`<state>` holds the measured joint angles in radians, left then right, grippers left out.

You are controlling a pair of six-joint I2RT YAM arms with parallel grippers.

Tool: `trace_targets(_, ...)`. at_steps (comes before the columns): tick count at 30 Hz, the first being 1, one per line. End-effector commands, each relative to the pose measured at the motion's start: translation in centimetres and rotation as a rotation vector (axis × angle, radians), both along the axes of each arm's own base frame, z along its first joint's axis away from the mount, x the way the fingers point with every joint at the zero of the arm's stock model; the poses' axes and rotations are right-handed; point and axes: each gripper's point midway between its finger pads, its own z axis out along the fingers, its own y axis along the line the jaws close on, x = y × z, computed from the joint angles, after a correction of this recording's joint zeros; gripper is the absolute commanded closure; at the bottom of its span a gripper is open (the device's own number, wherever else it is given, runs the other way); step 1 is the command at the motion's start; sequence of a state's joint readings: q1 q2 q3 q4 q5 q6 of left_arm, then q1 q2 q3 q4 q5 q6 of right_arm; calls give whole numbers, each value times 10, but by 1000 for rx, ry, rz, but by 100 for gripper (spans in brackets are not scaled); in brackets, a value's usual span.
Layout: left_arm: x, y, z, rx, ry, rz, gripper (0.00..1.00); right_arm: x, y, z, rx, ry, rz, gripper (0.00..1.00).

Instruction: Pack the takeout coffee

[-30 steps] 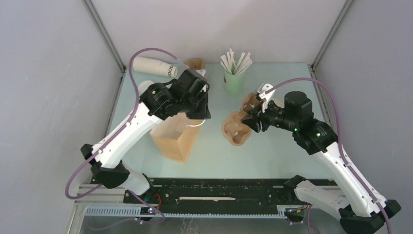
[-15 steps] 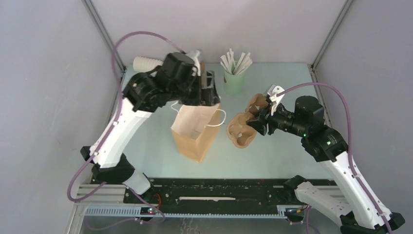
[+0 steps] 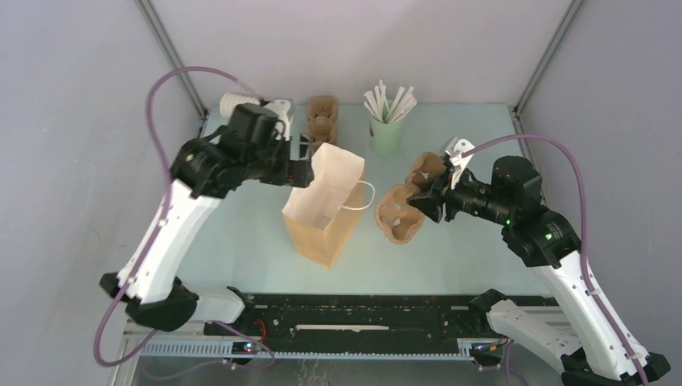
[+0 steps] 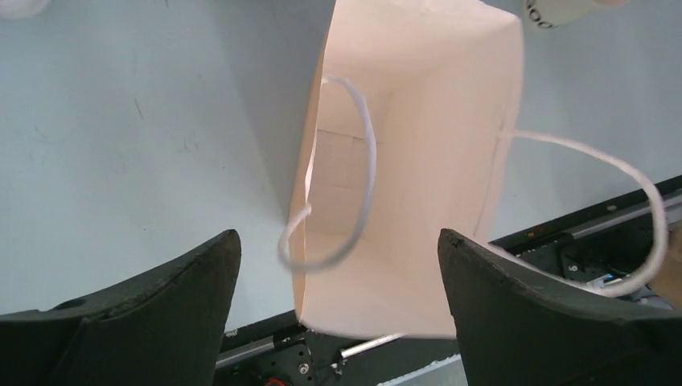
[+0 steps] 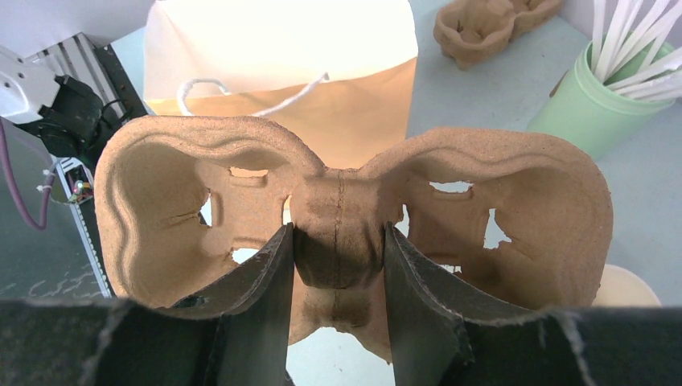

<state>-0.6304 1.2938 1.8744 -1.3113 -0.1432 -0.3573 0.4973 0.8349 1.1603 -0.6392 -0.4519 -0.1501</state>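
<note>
The brown cup carrier is nearly as long as the paper bag's opening (image 3: 328, 191), so my left gripper should steady the bag's rim (image 3: 294, 195) while my right gripper lowers the carrier inside.
The takeout coffee cup (image 4: 563, 6) shows only as a cream-white base with dark lettering at the top edge of the left wrist view. A cream rounded top (image 5: 629, 285) peeks out under the held carrier. In the top view the right arm hides it. A white sliver (image 4: 14, 5) in the corner may be its lid. The paper bag (image 3: 322, 213) stands upright with its mouth open. My left gripper (image 3: 304, 167) hangs open over the mouth's left rim, touching nothing. My right gripper (image 3: 422, 201) is shut on the middle ridge of a brown cup carrier (image 3: 398, 215), held right of the bag.
A pale green cup of white sticks (image 3: 387, 135) stands at the back. More brown carriers (image 3: 322, 121) lie behind the bag. A stack of nested cups (image 3: 235, 103) lies at the back left, partly under my left arm. The black rail (image 3: 362, 310) runs along the near edge.
My left gripper opened and let go of the bag after shifting it to the right, then drew back to the left. The right gripper moved slightly right with the carrier.
</note>
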Motion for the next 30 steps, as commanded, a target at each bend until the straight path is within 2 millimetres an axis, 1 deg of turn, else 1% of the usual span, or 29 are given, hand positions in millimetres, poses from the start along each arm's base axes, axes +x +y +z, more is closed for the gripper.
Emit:
trace_targets(1, 27, -16, -20, 32, 12, -25, 7, -10, -1, 33, 59, -55, 16, 72)
trace_targets(3, 33, -18, -32, 64, 13, -32, 14, -13, 0, 38, 75, -59, 28, 72)
trace_targets(4, 39, -17, -36, 83, 6, -29, 22, -16, 2, 42, 85, -63, 42, 72)
trace_targets(6, 49, -11, -35, 131, -7, 6, 48, -23, 7, 50, 107, -75, 96, 73)
trace_targets(7, 52, -10, -29, 134, -18, 24, 64, -26, 10, 56, 119, -84, 118, 74)
trace_targets(8, 53, -11, -20, 116, -37, 31, 76, -31, 12, 63, 132, -92, 144, 74)
trace_targets(10, 51, -20, -1, 30, -66, 18, 91, -40, 18, 78, 167, -106, 203, 74)
trace_targets(11, 46, -30, 5, -30, -67, -12, 94, -44, 21, 85, 187, -107, 233, 74)
trace_targets(12, 41, -42, 9, -92, -59, -54, 97, -48, 24, 94, 212, -107, 259, 74)
trace_targets(13, 32, -58, 11, -158, -40, -118, 99, -51, 27, 101, 246, -85, 277, 74)
trace_targets(15, 17, -79, 12, -241, -15, -200, 100, -56, 35, 114, 313, -49, 317, 75)
trace_targets(17, 6, -94, 12, -291, -1, -245, 100, -60, 44, 122, 361, -3, 384, 78)
trace_targets(18, 3, -102, 12, -315, 4, -268, 100, -62, 48, 122, 370, 25, 414, 78)
trace_targets(20, -1, -113, 7, -358, 16, -293, 100, -61, 55, 114, 364, 73, 464, 78)
trace_targets(23, -5, -124, -2, -397, 46, -331, 100, -61, 63, 89, 329, 127, 548, 78)
trace_targets(25, -7, -128, -6, -401, 56, -350, 100, -62, 66, 76, 317, 144, 602, 76)
trace_targets(27, -11, -132, -6, -414, 66, -385, 100, -65, 66, 60, 291, 153, 662, 75)
trace_targets(29, -19, -137, -1, -435, 63, -443, 100, -63, 67, 45, 272, 155, 689, 75)
trace_targets(30, -22, -137, 2, -441, 55, -461, 100, -65, 66, 39, 263, 164, 715, 75)
